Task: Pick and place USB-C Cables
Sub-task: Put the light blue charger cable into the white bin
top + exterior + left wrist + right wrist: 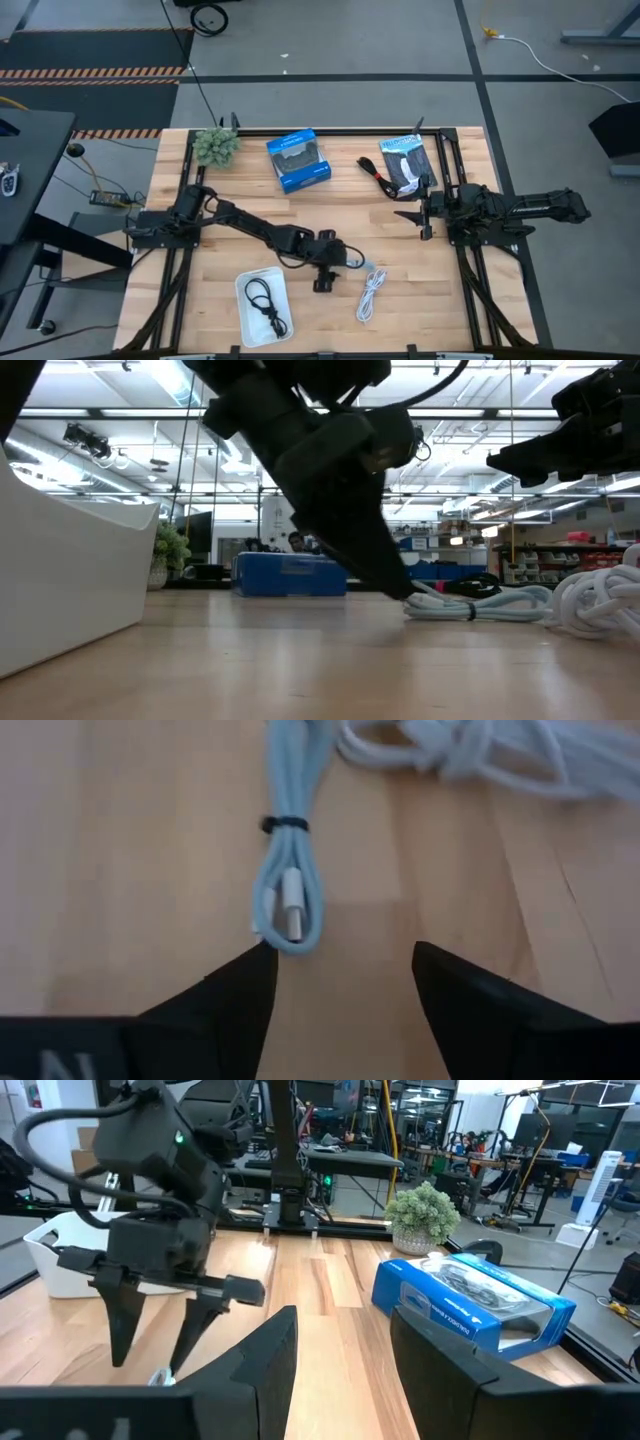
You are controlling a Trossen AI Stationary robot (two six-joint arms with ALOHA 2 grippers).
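Observation:
My gripper will lift the silvery-blue cable by its looped end (289,916), and the cable will stay one compact bundle because the black tie (286,824) holds the cable's parts together.
My left gripper (342,952) is open and low over the table's middle (343,260), fingers pointing down. The short silvery-blue cable (288,870), bound by a black tie, lies flat on the wood (470,605). Its looped end lies just ahead of one fingertip (262,955). The white cable (372,294) lies beside it, toward the near edge. The black cable (266,303) lies in the white tray (247,322). The red-and-black cable (377,178) lies near the far edge. My right gripper (340,1342) waits open at the right side (418,214). My left gripper comes from above, slanting down, with one fingertip (262,955) right beside the silvery-blue cable's looped end (290,935), where a plug shows. Whether that fingertip touches the cable, I cannot tell. The other finger stands apart on bare wood.
A blue box (298,160) and a flat black-and-blue packet (405,163) lie near the far edge, with a small potted plant (216,145) at the far left corner. Black frame rails run along the table's sides (462,260). Bare wood lies between the tray and the cables.

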